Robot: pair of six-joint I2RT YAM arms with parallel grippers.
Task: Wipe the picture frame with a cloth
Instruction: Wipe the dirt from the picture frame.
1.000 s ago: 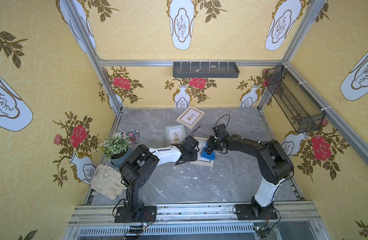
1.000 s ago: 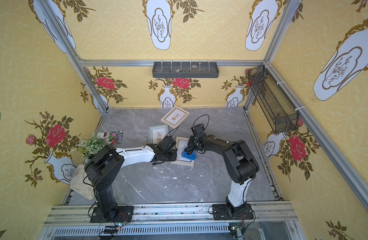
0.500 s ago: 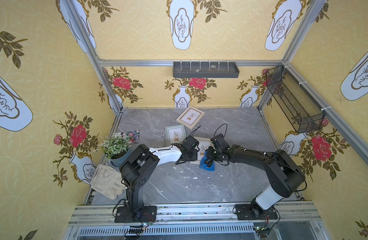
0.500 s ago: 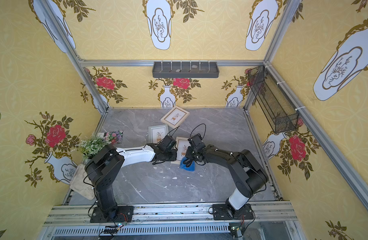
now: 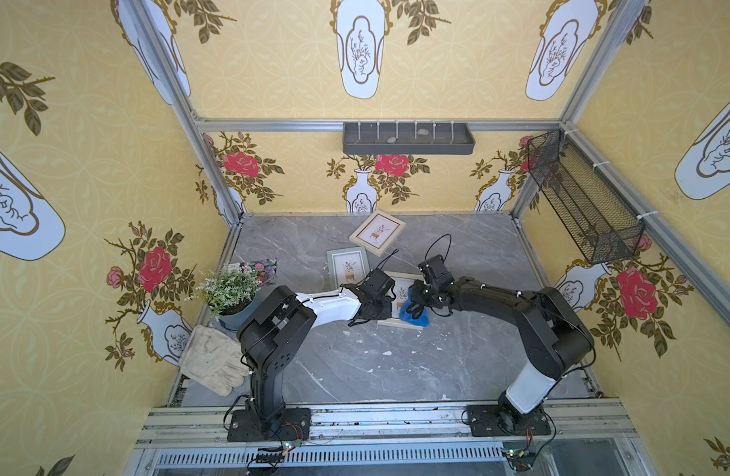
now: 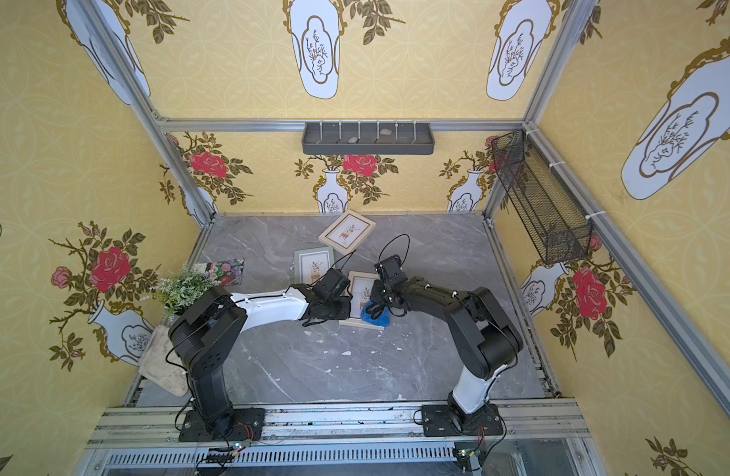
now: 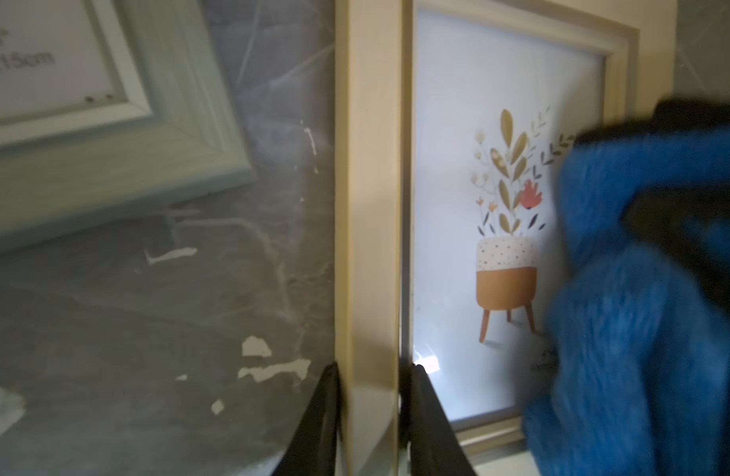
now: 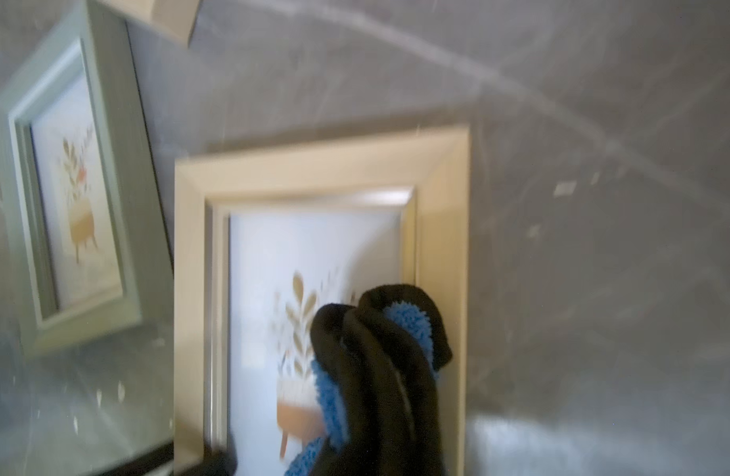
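The blue cloth touches the frame's rail (image 8: 445, 269) opposite my left gripper. Next, my right gripper sweeps the cloth back across the glass (image 7: 452, 369) next to my left gripper.
The picture frame (image 5: 401, 284) (image 6: 360, 287), pale wood with a potted-plant print, lies flat mid-table. My left gripper (image 5: 383, 307) (image 6: 341, 308) (image 7: 371, 371) is shut on the frame's side rail (image 7: 369, 206), one finger outside it and one on the glass. My right gripper (image 5: 416, 303) (image 6: 377, 305) (image 8: 379, 412) is shut on the bunched bright-blue cloth (image 5: 416, 316) (image 6: 375, 316) (image 7: 643, 329) (image 8: 408, 319). It presses the cloth onto the glass near the frame's (image 8: 313, 173) front right corner. Black trim wraps the fingers and hides them.
A green frame (image 5: 348, 268) (image 7: 107, 156) (image 8: 70, 206) and another wooden frame (image 5: 377, 233) lie just behind. At the left stand a potted plant (image 5: 231, 294), a floral card (image 5: 260, 268) and an off-white glove (image 5: 212, 360). A wire basket (image 5: 585, 202) hangs on the right wall.
My right gripper swept the cloth across the glass toward the table's front edge, then came partway back. The left gripper and the frame stayed put.
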